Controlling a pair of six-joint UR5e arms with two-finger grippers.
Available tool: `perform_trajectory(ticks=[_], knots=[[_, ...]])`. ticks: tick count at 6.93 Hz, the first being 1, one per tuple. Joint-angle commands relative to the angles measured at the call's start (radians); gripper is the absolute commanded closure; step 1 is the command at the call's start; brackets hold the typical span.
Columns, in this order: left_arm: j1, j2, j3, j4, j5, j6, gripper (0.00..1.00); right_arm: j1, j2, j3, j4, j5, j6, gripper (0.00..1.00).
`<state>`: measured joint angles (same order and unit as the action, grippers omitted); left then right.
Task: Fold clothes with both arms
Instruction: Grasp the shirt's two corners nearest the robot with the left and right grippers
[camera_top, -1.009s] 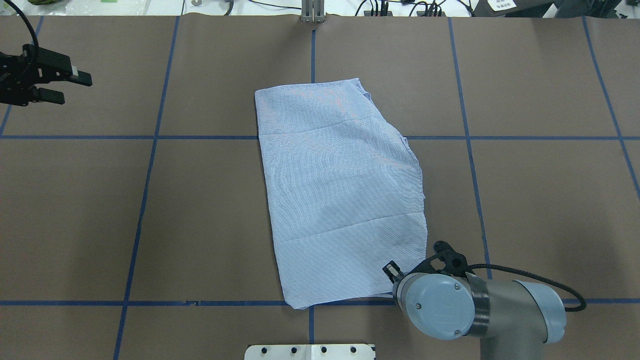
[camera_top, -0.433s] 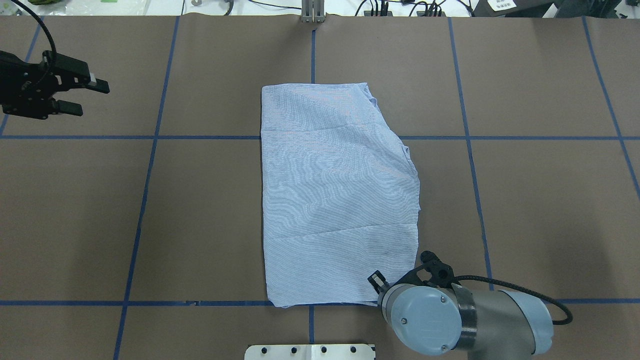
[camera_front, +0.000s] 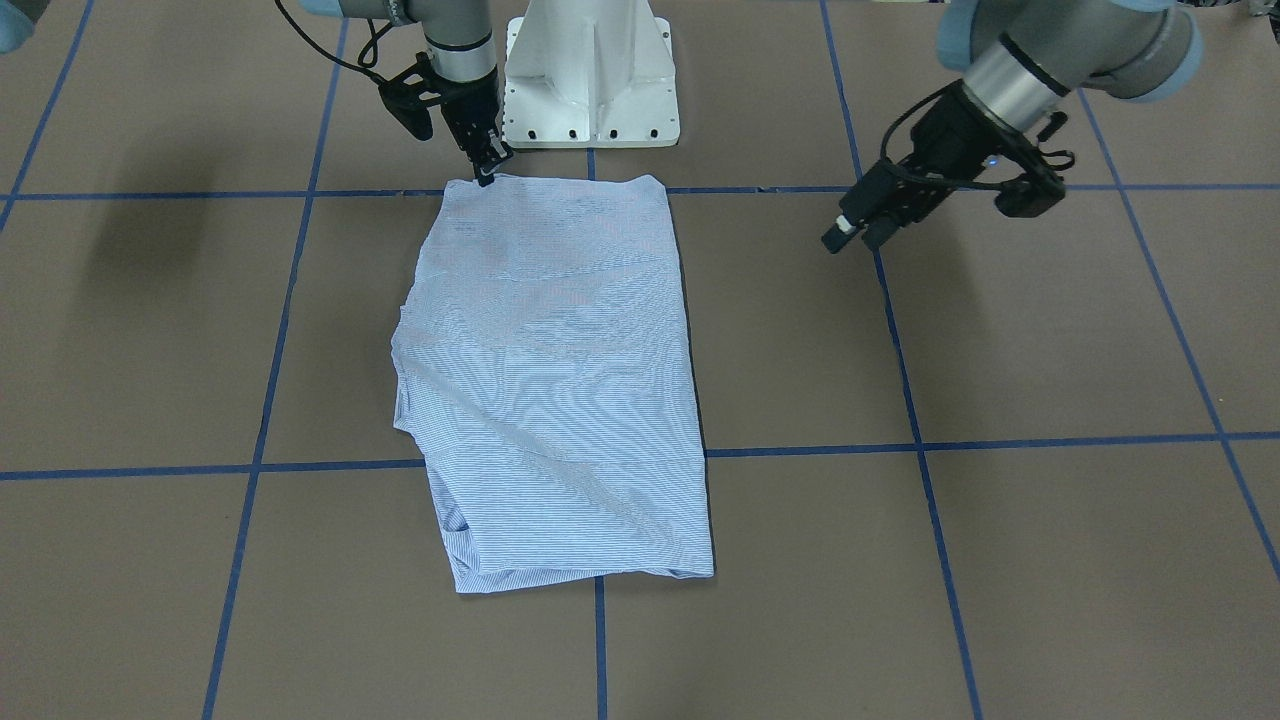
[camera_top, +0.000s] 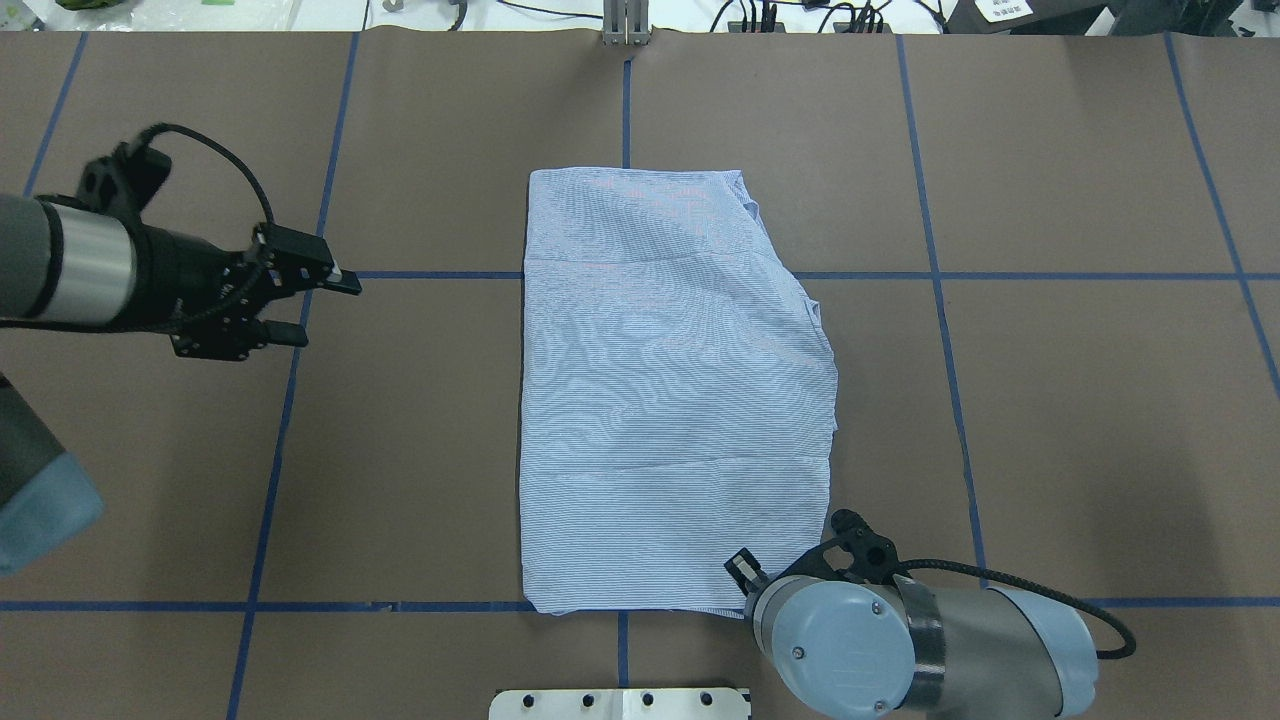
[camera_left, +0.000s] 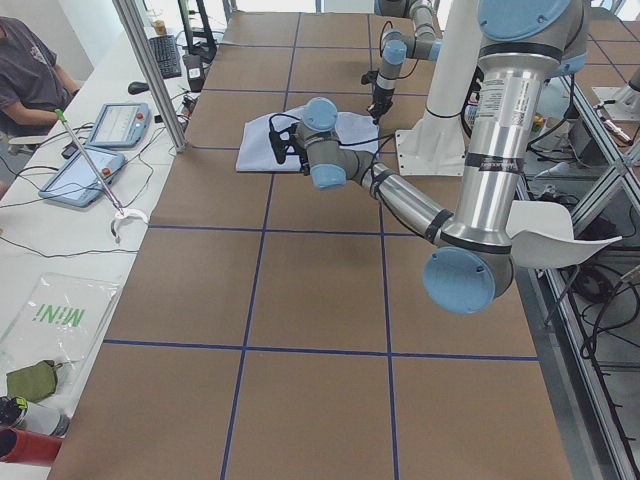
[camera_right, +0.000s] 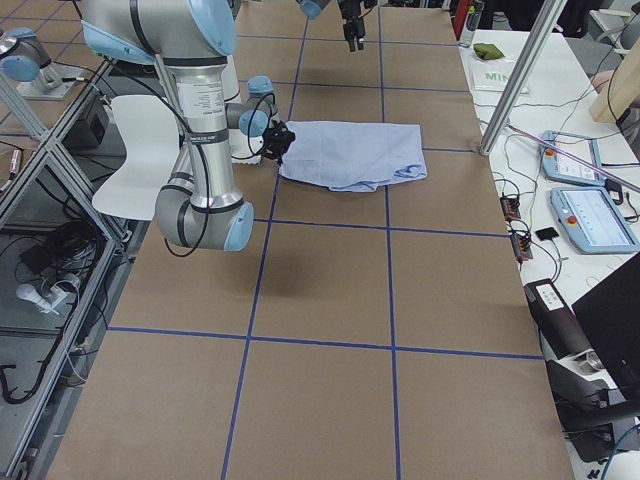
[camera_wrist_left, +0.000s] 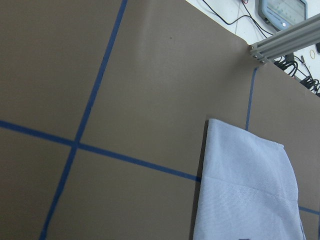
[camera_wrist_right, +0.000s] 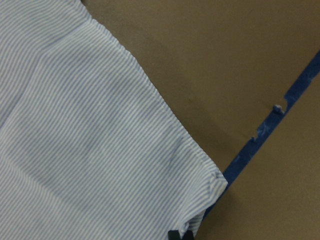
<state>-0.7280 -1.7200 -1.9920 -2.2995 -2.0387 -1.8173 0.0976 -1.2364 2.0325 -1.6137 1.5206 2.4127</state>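
Observation:
My gripper is about to pull the shirt's near end across. That end will fold over and drag the shirt's far end crooked, because the shirt's loose layers lie limp.
The light blue striped shirt lies folded into a long flat rectangle in the middle of the table, its back up, also in the front view. My right gripper is shut on the shirt's near right corner at the table surface. The front view shows it pinching that corner, and the right wrist view shows the corner just above the fingertips. My left gripper is open and empty, above the table well to the left of the shirt, apart from it.
The white pedestal base stands at the near edge behind the shirt. Blue tape lines grid the brown table cover. An aluminium post stands at the far edge. Tablets and cables lie beyond it.
My left gripper has moved from the far left edge toward the shirt. My right gripper has moved left with the corner, and the shirt has straightened.

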Motion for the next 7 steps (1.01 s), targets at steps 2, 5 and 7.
perform_trajectory(ticks=[2,5,7], knots=[[0.341,-0.004,0.004,0.002,0.269,-0.241,0.14,0.004,0.0,0.023,0.0,0.006,0.0,1.0],[0.522,-0.094,0.12,0.003,0.394,-0.356,0.17,0.005,-0.001,0.023,0.0,0.006,0.0,1.0],[0.544,-0.121,0.125,0.032,0.4,-0.361,0.21,0.005,-0.003,0.021,0.0,0.007,0.0,1.0]])
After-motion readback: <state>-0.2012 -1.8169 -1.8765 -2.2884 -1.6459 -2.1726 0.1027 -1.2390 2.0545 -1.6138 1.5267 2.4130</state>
